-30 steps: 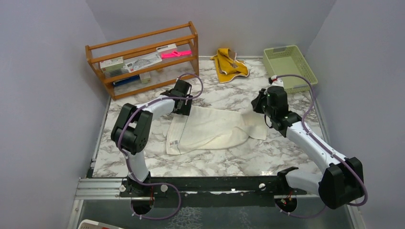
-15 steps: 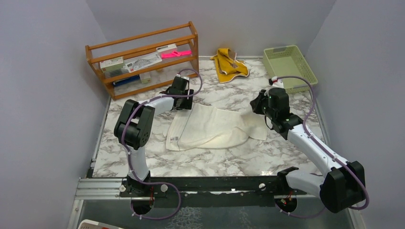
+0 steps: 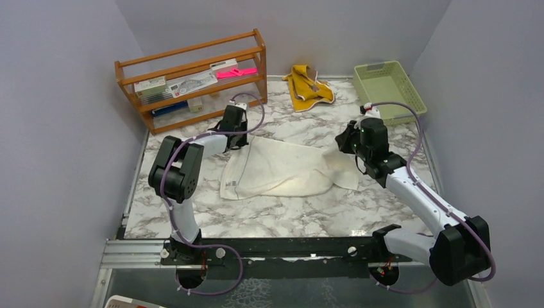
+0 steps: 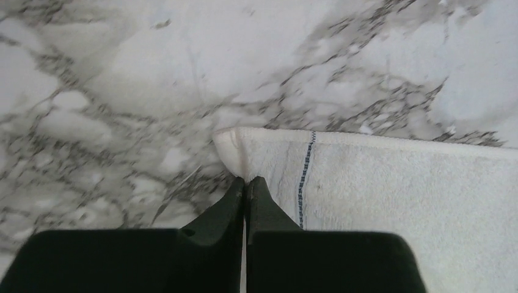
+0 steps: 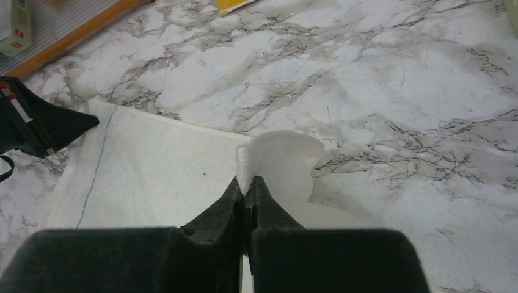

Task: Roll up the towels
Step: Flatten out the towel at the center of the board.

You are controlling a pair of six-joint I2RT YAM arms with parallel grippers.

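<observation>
The robot's left gripper should pull the towel's far corner [image 3: 251, 139] away to stretch the towel flat before rolling, because the cream-white towel lies in slack folds [image 3: 328, 174] by the right gripper.
A cream-white towel [image 3: 282, 170] lies spread across the middle of the marble table [image 3: 289, 215]. My left gripper [image 3: 240, 141] is at its far left corner, and in the left wrist view the left gripper [image 4: 245, 180] is shut, pinching a small fold of the towel [image 4: 397, 183] by its blue stitched line. My right gripper [image 3: 343, 151] is at the far right corner. In the right wrist view the right gripper [image 5: 246, 182] is shut on that corner of the towel [image 5: 281, 159], which curls up off the table. A mustard-yellow towel [image 3: 310, 86] lies crumpled at the back.
A wooden rack [image 3: 192, 77] holding boxes and a pink item stands at the back left, just behind my left gripper. A pale green basket [image 3: 388, 86] sits at the back right corner. Grey walls close in the table on three sides.
My left gripper has slid back and left to the towel's far left corner and closed on it. The towel's left end has shifted with it. The right arm has stayed put.
</observation>
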